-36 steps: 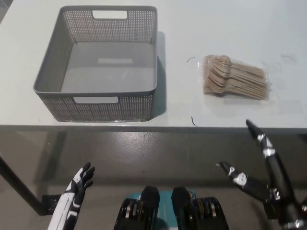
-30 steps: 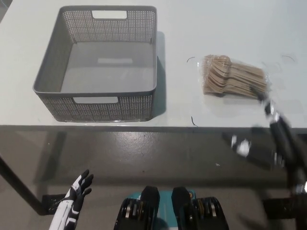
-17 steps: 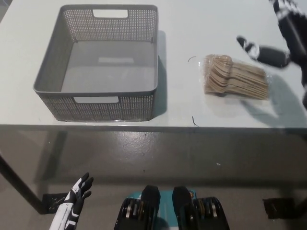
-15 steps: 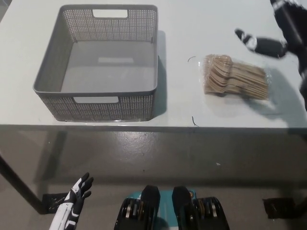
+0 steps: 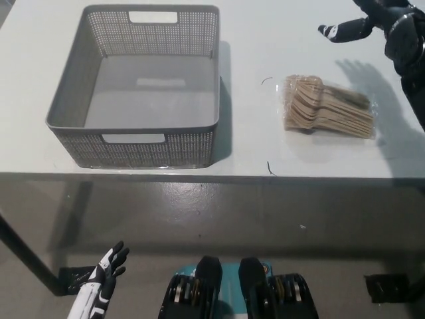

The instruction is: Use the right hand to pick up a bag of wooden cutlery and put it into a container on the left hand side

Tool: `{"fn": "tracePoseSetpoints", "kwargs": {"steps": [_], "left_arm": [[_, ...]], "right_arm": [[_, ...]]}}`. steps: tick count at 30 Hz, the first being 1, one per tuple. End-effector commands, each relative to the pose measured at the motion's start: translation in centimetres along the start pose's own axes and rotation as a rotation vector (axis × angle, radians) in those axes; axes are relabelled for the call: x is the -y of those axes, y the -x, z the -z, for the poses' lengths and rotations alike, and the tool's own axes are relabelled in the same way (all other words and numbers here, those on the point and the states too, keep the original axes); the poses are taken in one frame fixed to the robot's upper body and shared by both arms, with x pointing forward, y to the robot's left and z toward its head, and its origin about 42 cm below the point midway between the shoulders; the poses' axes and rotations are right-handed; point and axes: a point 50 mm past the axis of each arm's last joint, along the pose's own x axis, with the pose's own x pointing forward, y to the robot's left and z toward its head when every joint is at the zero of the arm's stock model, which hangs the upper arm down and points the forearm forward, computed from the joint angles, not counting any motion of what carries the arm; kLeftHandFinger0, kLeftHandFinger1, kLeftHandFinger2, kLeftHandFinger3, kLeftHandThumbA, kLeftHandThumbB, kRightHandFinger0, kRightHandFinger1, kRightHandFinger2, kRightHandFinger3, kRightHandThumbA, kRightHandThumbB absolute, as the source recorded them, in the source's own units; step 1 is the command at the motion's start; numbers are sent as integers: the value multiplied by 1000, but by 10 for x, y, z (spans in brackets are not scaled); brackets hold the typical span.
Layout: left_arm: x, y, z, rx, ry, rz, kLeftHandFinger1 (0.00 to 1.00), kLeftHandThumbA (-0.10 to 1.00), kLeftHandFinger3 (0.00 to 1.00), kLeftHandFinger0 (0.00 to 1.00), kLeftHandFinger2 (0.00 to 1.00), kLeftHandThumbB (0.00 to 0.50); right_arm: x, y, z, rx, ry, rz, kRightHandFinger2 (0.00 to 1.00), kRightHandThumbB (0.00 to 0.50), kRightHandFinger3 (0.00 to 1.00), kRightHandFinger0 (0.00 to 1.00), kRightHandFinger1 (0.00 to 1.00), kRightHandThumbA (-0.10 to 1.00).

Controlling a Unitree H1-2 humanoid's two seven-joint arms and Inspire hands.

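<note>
The wooden cutlery (image 5: 325, 109) will shift and spread apart but stay inside when I carry the bag over, because slack clear film (image 5: 373, 118) is around the loosely stacked pieces.
A clear bag of wooden cutlery (image 5: 328, 107) lies flat on the white table (image 5: 265, 40), right of centre. An empty grey perforated basket (image 5: 143, 85) stands on the table's left part. My black right hand (image 5: 372, 23) hovers open above the table's far right, beyond and to the right of the bag, casting a shadow over the bag's right end. It holds nothing. My white left hand (image 5: 101, 282) hangs low at the lower left, below the table's edge, with its fingers spread.
The table's front edge (image 5: 212, 174) runs across the middle of the picture, with dark floor below it. Bare tabletop lies between the basket and the bag.
My right hand has risen from below the table's front edge to above its far right, past the bag. The left hand has sunk a little lower.
</note>
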Motion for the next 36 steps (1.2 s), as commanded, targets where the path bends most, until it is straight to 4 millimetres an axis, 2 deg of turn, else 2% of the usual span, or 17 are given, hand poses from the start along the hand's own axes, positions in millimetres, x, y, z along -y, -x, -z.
{"fn": "tracePoseSetpoints", "kwargs": {"steps": [1,3,11,14,22,28,34,36], "left_arm": [[-5,2,-9,56,-36,22,1000,1000,1000,1000,1000,191],[-5,1,-9,54,-36,23,1000,1000,1000,1000,1000,191],[-6,0,-6,48,-44,40,1000,1000,1000,1000,1000,240],[-6,-1,-7,43,-46,45,1000,1000,1000,1000,1000,243],[-4,-1,-4,47,-47,57,1000,1000,1000,1000,1000,246],[-5,-3,-5,51,-46,61,1000,1000,1000,1000,1000,279],[-5,-3,-4,58,-50,65,1000,1000,1000,1000,1000,279],[-5,-3,-4,60,-49,66,1000,1000,1000,1000,1000,278]], "right_arm": [[28,-3,-14,27,-56,-131,1000,500,1000,1000,1000,767],[27,-4,-11,50,-58,-191,1000,500,1000,1000,1000,804],[14,-3,4,88,-274,-406,1000,500,1000,1000,1000,715],[7,-1,7,119,-277,-451,1000,500,1000,1000,1000,750],[-18,-4,5,77,-161,-479,1000,500,1000,1000,1000,812],[-33,-10,1,50,-72,-467,1000,500,1000,1000,1000,793],[-54,-19,0,-43,113,-400,1000,500,1000,1000,1000,788],[-56,-20,2,-54,124,-388,1000,500,1000,1000,1000,776]]}}
